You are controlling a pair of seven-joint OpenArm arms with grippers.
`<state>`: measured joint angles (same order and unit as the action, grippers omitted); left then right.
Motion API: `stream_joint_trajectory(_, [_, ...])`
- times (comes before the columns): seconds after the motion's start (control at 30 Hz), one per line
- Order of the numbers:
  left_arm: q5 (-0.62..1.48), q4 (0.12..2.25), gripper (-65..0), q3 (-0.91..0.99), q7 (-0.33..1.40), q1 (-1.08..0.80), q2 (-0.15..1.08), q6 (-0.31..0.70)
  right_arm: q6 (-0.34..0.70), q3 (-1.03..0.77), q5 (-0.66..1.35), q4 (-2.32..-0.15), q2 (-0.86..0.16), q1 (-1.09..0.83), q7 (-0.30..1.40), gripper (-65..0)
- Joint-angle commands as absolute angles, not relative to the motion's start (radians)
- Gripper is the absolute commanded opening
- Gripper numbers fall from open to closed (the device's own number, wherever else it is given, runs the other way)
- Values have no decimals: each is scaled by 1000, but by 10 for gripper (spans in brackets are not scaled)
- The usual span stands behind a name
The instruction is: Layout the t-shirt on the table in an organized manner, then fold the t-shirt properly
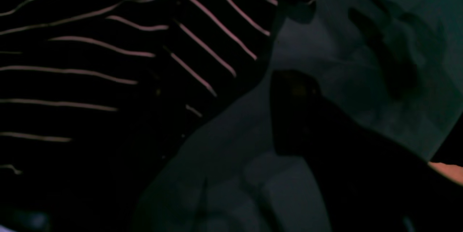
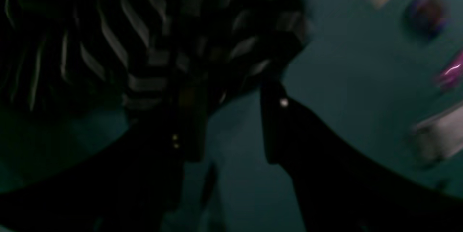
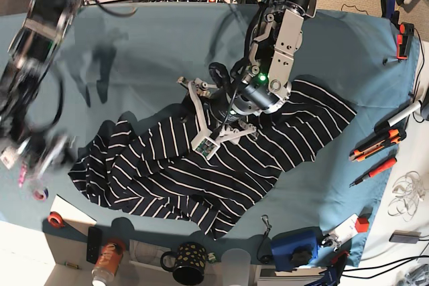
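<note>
The t-shirt's bunched end (image 3: 91, 171) will move when I pull, while the t-shirt's far part stays in place, because loose folds (image 3: 120, 153) gather near my right gripper.
The t-shirt (image 3: 167, 172), dark navy with thin white stripes, lies rumpled and partly spread across the middle of the teal table (image 3: 154, 38). My left gripper (image 3: 208, 118) hovers over its centre with its white fingers spread open and nothing in them. In the left wrist view one dark finger (image 1: 296, 109) shows beside the t-shirt (image 1: 90, 55) over bare table (image 1: 325, 55). My right gripper (image 3: 37, 155) is motion-blurred at the shirt's left edge. In its wrist view the right gripper (image 2: 228, 123) stands open with teal table (image 2: 343, 80) in the gap, and the t-shirt (image 2: 108, 44) bunches just beyond the fingertips.
Tape rolls (image 3: 40, 194) lie near the right gripper at the table's left front. Orange cutters (image 3: 375, 142), a red screwdriver (image 3: 372, 169) and a marker (image 3: 402, 115) lie at the right. A mug (image 3: 188, 262), a can (image 3: 107, 266) and a blue device (image 3: 295, 246) line the front edge.
</note>
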<state>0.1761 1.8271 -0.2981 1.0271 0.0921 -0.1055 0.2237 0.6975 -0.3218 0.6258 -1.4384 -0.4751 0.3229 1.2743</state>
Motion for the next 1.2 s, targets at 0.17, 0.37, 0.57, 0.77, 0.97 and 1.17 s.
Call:
stream_joint_trajectory(0.17, [186,1846,-305,-299,1002,108,-119,231,698,-326,458,-1453,-487,195,1011,-406])
stream_joint_trajectory(0.37, [187,1846,-305,-299,1002,109,-119,231,698,-320,345,-1453,-446,184,869,-406])
stream_joint_trajectory(0.57, [187,1846,-305,-299,1002,109,-119,231,628,-202,139,-1451,-424,183,739,-406])
stream_joint_trajectory(0.77, [186,1846,-305,-299,1002,108,-118,231,484,-35,63,-1451,-424,183,722,-406])
stream_joint_trajectory(0.97, [187,1846,-305,-299,1006,108,-118,231,373,14,6,-1451,-424,184,684,-406])
stream_joint_trajectory(1.17, [187,1846,-305,-299,1005,108,-118,231,378,14,7,-1373,-424,195,611,-412])
